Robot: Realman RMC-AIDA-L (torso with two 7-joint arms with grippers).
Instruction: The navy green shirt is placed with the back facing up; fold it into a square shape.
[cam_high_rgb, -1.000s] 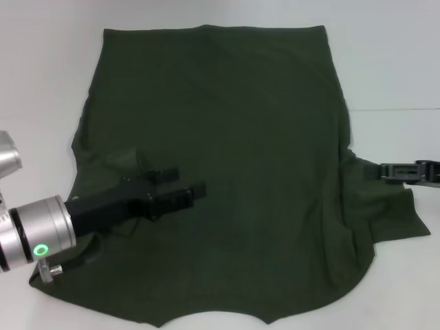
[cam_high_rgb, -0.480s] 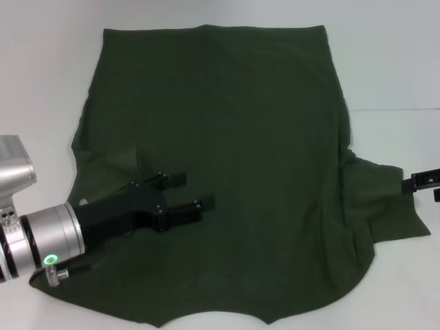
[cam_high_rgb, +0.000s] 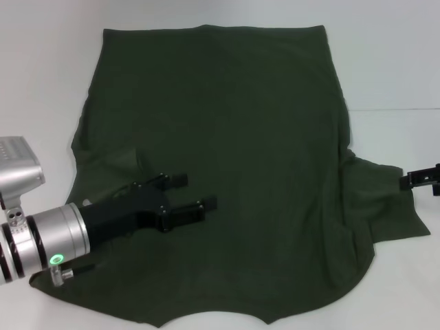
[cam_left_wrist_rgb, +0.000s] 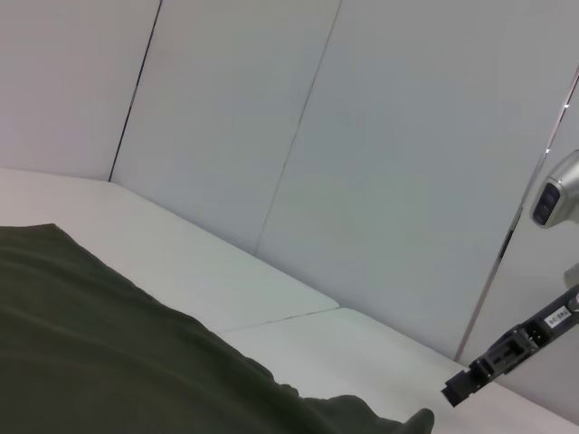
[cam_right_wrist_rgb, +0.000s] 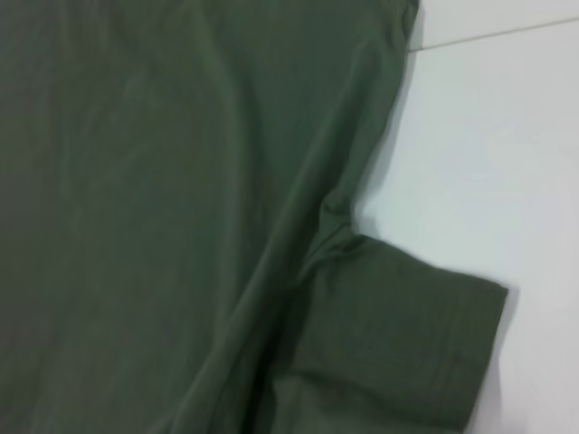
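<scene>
The sleeve is spread out past the shirt's side, and its cuff [cam_high_rgb: 415, 210] faces my right gripper. I go on reaching inward until my fingers close on the sleeve's cloth [cam_high_rgb: 375, 188].
The navy green shirt [cam_high_rgb: 234, 144] lies spread flat on the white table [cam_high_rgb: 48, 75], plain side up, hem at the far side and neck at the near edge. My left gripper [cam_high_rgb: 194, 192] hovers over the shirt's near left part beside the left sleeve, fingers apart and empty. My right gripper [cam_high_rgb: 421, 179] shows only as a black tip at the right edge, just beyond the right sleeve [cam_high_rgb: 388, 206]. The right wrist view shows that sleeve [cam_right_wrist_rgb: 407, 353] and the shirt's side seam. The left wrist view shows the shirt's edge [cam_left_wrist_rgb: 109, 353] and the right gripper [cam_left_wrist_rgb: 493, 366] farther off.
A seam in the table [cam_high_rgb: 395, 108] runs out to the right of the shirt. Grey wall panels [cam_left_wrist_rgb: 362, 136] stand behind the table. Bare white table [cam_right_wrist_rgb: 507, 136] lies right of the sleeve.
My right gripper has pulled back to the right, away from the right sleeve. My left gripper has shifted slightly right and toward the near edge over the shirt.
</scene>
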